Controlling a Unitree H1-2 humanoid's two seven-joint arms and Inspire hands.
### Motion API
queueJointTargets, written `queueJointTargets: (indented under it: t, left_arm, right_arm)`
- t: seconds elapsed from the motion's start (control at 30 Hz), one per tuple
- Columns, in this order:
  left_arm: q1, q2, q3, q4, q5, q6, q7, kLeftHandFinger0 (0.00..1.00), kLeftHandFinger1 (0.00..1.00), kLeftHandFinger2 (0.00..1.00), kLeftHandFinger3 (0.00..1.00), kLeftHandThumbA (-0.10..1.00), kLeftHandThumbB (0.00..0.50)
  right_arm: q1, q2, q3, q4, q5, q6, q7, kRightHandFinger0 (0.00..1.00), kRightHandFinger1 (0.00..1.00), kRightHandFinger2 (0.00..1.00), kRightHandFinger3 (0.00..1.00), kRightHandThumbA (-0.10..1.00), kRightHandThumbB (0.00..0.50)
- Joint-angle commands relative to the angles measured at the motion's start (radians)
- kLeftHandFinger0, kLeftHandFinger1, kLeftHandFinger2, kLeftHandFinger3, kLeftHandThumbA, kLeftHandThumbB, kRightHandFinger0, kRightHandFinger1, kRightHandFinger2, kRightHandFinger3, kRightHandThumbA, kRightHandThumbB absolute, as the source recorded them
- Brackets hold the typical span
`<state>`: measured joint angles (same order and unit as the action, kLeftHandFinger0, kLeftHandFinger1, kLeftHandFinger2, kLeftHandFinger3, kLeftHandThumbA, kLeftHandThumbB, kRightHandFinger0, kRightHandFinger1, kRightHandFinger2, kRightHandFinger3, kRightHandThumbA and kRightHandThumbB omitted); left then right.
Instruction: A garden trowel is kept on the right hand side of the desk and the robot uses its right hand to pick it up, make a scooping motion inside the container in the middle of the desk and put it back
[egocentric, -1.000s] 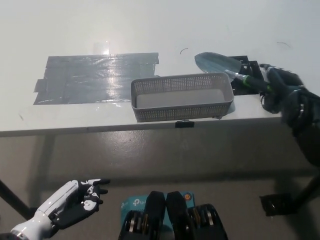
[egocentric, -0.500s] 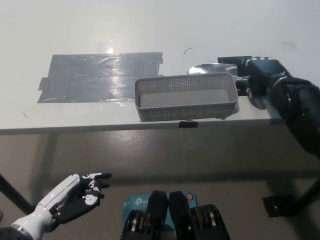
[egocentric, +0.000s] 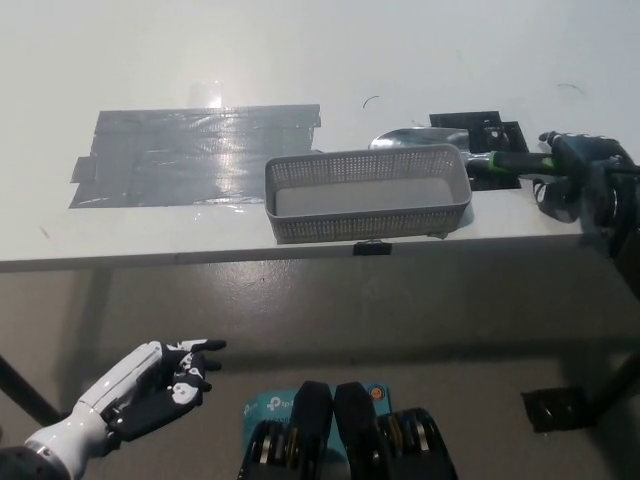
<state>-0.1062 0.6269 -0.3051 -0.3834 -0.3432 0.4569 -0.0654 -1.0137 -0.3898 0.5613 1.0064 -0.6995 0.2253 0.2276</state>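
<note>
The container's plain grey bottom (egocentric: 364, 198) is in view from end to end, so the garden trowel's silver blade (egocentric: 420, 137) will come up empty when the robot scoops inside.
The garden trowel (egocentric: 470, 155) lies flat on the desk just behind the grey mesh container (egocentric: 368, 193). Its silver blade (egocentric: 408, 138) points left, and its black and green handle (egocentric: 512, 162) rests on a black mat (egocentric: 478, 128). My black right hand (egocentric: 582, 175) is at the desk's right edge, by the end of the handle. Its fingers are spread and have no grip on the handle. The container stands in the middle near the front edge, and its floor looks bare. My white left hand (egocentric: 150, 385) rests open below the desk at the lower left.
A patch of grey tape (egocentric: 190, 155) covers the desk to the left of the container. The desk's front edge (egocentric: 300, 255) runs across the picture, with grey floor below it. A dark object (egocentric: 560, 408) sits on the floor at the lower right.
The trowel came down from above the container's right end onto the desk behind it. My right hand then slid right off the handle, leaving the handle exposed. The left hand barely moved.
</note>
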Motion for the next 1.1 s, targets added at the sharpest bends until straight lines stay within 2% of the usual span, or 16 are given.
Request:
queueJointTargets:
  t: [0.0,0.1,0.27,0.37,0.5,0.63,0.73,0.77,0.83,0.9,0.97,1.0,1.03,1.07]
  left_arm:
    - [-0.025,0.022,0.006,-0.021,0.011,0.013,-0.016,0.77,0.84,0.89,1.00,1.00,0.077]
    - [-0.028,0.017,0.006,-0.023,0.013,0.013,-0.023,0.77,0.83,0.89,1.00,1.00,0.103]
    - [-0.029,0.019,0.008,-0.026,0.020,0.013,-0.029,0.77,0.84,0.90,1.00,1.00,0.101]
    - [-0.028,0.013,0.010,-0.031,0.026,0.013,-0.028,0.78,0.84,0.90,1.00,1.00,0.117]
    - [-0.028,0.018,0.008,-0.033,0.020,0.013,-0.022,0.78,0.85,0.90,1.00,1.00,0.117]
    - [-0.030,0.016,0.016,-0.031,0.029,0.013,-0.034,0.78,0.84,0.90,1.00,1.00,0.115]
    - [-0.034,0.019,0.011,-0.032,0.029,0.013,-0.038,0.77,0.85,0.90,1.00,1.00,0.119]
    - [-0.033,0.017,0.014,-0.031,0.028,0.013,-0.041,0.77,0.84,0.90,1.00,1.00,0.127]
    - [-0.034,0.016,0.016,-0.030,0.032,0.013,-0.051,0.77,0.85,0.90,1.00,1.00,0.125]
    - [-0.035,0.015,0.016,-0.029,0.035,0.013,-0.056,0.77,0.85,0.91,1.00,1.00,0.132]
    - [-0.042,0.019,0.014,-0.028,0.036,0.013,-0.061,0.77,0.85,0.91,1.00,1.00,0.148]
    - [-0.043,0.019,0.012,-0.028,0.037,0.013,-0.060,0.78,0.85,0.91,1.00,1.00,0.153]
    - [-0.045,0.020,0.009,-0.029,0.037,0.013,-0.060,0.78,0.85,0.91,1.00,1.00,0.157]
    - [-0.044,0.020,0.009,-0.030,0.035,0.013,-0.057,0.78,0.85,0.91,1.00,1.00,0.155]
  right_arm:
    - [-0.023,0.011,0.000,-0.030,0.006,-0.014,0.032,1.00,1.00,1.00,1.00,0.54,0.419]
    - [-0.025,0.016,0.025,-0.062,-0.016,-0.056,0.028,1.00,1.00,1.00,1.00,0.57,0.416]
    - [-0.037,0.019,0.058,-0.079,-0.041,-0.071,0.014,1.00,1.00,1.00,1.00,0.59,0.415]
    - [-0.044,0.002,0.078,-0.074,-0.059,-0.098,-0.008,1.00,1.00,1.00,1.00,0.62,0.439]
    - [-0.047,-0.010,0.074,-0.062,-0.053,-0.066,0.023,1.00,1.00,1.00,1.00,0.58,0.412]
    - [-0.046,-0.029,0.056,-0.032,-0.030,-0.023,0.079,1.00,1.00,1.00,1.00,0.47,0.410]
    - [-0.051,-0.030,0.066,-0.001,-0.038,0.008,0.122,1.00,1.00,1.00,1.00,0.48,0.401]
    - [-0.063,-0.023,0.071,0.032,-0.036,0.023,0.158,1.00,1.00,1.00,1.00,0.51,0.379]
    - [-0.080,-0.013,0.094,0.093,-0.045,-0.005,0.188,1.00,1.00,1.00,1.00,0.56,0.362]
    - [-0.098,0.002,0.092,0.142,-0.024,-0.014,0.230,1.00,1.00,1.00,1.00,0.49,0.346]
    - [-0.099,0.014,0.093,0.144,-0.022,-0.003,0.252,0.78,1.00,1.00,1.00,0.50,0.351]
    - [-0.097,0.015,0.095,0.136,-0.023,-0.003,0.255,0.63,0.86,1.00,1.00,0.51,0.377]
    - [-0.086,0.016,0.093,0.103,-0.022,0.010,0.268,0.48,0.73,1.00,1.00,0.51,0.382]
    - [-0.080,0.019,0.101,0.095,-0.031,-0.004,0.255,0.36,0.59,0.94,1.00,0.52,0.387]
